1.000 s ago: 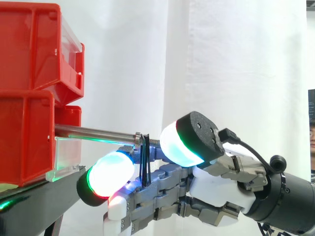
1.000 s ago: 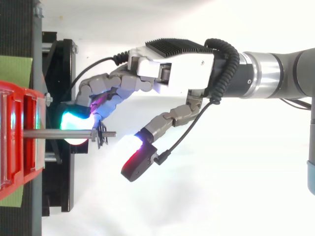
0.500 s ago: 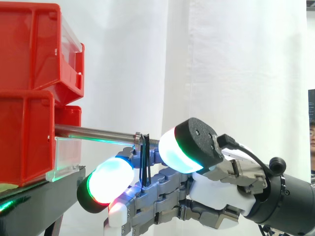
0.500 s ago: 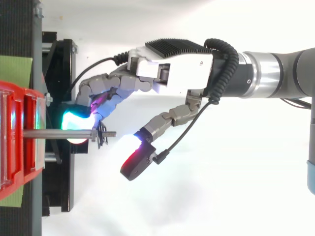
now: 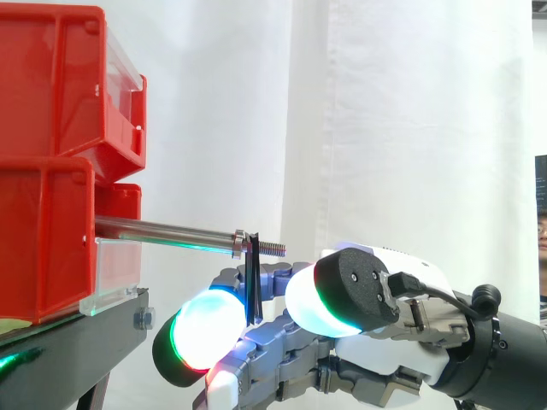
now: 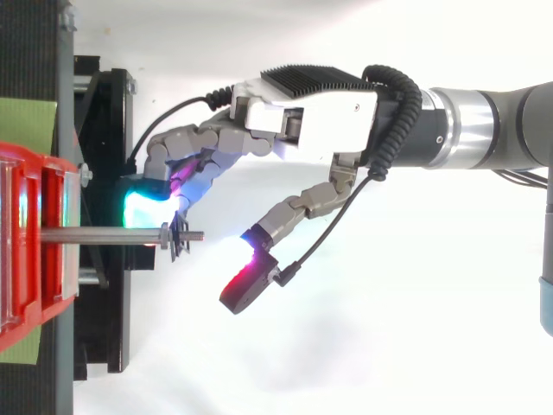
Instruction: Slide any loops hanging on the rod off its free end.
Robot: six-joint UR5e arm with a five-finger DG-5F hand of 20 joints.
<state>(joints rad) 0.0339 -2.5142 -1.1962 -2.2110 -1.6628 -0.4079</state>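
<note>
I expect the black loops (image 5: pixel 254 286) to fan out and slip off the rod's threads together when I pull, since they hang bunched just past the nut.
A steel rod (image 5: pixel 162 231) sticks out to the right from the red bins (image 5: pixel 51 94); its threaded free end (image 5: pixel 272 248) is bare. A thin black loop (image 5: pixel 253 275) hangs from the rod just beside the nut, close to that end, and appears from above as a small dark tangle (image 6: pixel 179 245). My hand (image 5: pixel 402 342) sits below and right of the rod's end, open, its fingers stretched left under the rod. The loop's lower part dips among the fingers (image 5: pixel 273 329). The thumb (image 6: pixel 251 281) is spread well away from them.
The stacked red bins rest on a black stand (image 5: pixel 68 342) at the left. A white curtain (image 5: pixel 410 128) hangs behind. A person stands partly in view at the far right edge (image 5: pixel 541 231). Open room lies right of the rod's end.
My hand has sunk lower and shifted slightly right, so the thumb's pad is now below the rod's tip. The loop hangs at the same spot on the rod.
</note>
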